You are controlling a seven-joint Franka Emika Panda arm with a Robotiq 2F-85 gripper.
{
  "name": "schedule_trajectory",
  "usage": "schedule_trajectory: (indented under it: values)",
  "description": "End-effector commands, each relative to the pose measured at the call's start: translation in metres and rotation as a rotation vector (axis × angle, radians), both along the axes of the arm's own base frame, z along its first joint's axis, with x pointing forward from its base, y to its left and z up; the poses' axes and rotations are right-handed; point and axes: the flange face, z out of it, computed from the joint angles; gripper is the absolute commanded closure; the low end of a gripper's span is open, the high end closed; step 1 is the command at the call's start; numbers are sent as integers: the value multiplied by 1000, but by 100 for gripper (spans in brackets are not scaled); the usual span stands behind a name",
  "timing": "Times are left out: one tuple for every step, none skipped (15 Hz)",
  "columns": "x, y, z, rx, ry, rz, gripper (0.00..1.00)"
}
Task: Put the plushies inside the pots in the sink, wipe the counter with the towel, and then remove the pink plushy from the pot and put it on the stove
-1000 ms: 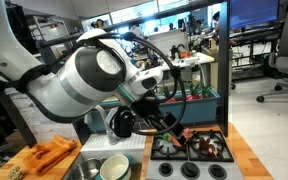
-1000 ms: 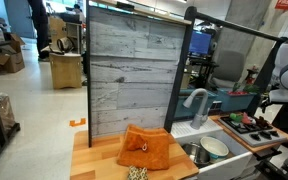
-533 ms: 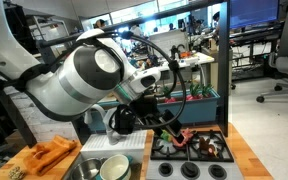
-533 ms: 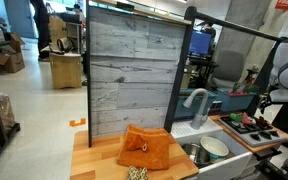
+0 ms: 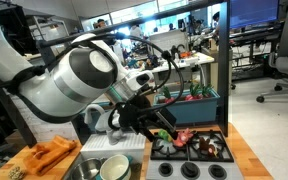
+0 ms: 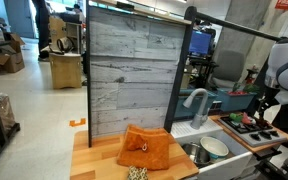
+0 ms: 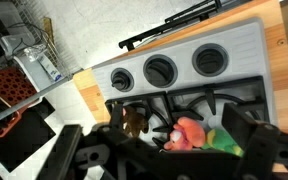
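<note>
The green plushy is resting against the pink plushy (image 7: 188, 131) below one side of my open gripper, so next I turn and pick up the green plushy (image 7: 221, 141) alone first.
A pink plushy and a green plushy (image 7: 187, 132) lie on the stove grate (image 7: 219, 100), and a brown plushy (image 7: 134, 121) lies to their right. My gripper (image 7: 164, 152) is open, its dark fingers on either side of the pink plushy and well above it, holding nothing. In an exterior view the gripper (image 5: 164, 127) hangs over the stove (image 5: 209, 168) beside the pink plushy (image 5: 185, 138). A metal pot (image 5: 87, 168) and a white pot (image 5: 114, 168) sit in the sink. The orange towel (image 5: 54, 155) lies on the wooden counter; it also shows in an exterior view (image 6: 146, 148).
A curved faucet (image 6: 194, 101) stands behind the sink (image 6: 206, 152). A tall wood-plank backboard (image 6: 129, 70) rises behind the counter. The stove's knobs (image 7: 159, 70) line its front panel. Something small lies at the counter's front edge (image 6: 136, 173).
The arm has shifted slightly over the stove and the gripper has stayed at the same height. The plushies, pots and towel have not moved.
</note>
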Motion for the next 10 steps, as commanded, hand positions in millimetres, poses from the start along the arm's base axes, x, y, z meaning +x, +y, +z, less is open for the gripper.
schedule_trajectory:
  values:
    - [-7,17,-6,-62,43,-131,0]
    - [-2,6,-4,-18,29,-40,0]
    - [-4,11,-6,-33,38,-78,0]
    - [-5,16,-8,-43,41,-95,0]
    - [5,18,-13,-17,-38,-113,0]
    - [20,17,-18,6,-118,-95,0]
    - [33,15,-23,18,-169,-86,0]
    - [46,13,-26,47,-225,-76,0]
    - [57,11,-29,81,-280,-77,0]
    - [68,9,-34,113,-331,-76,0]
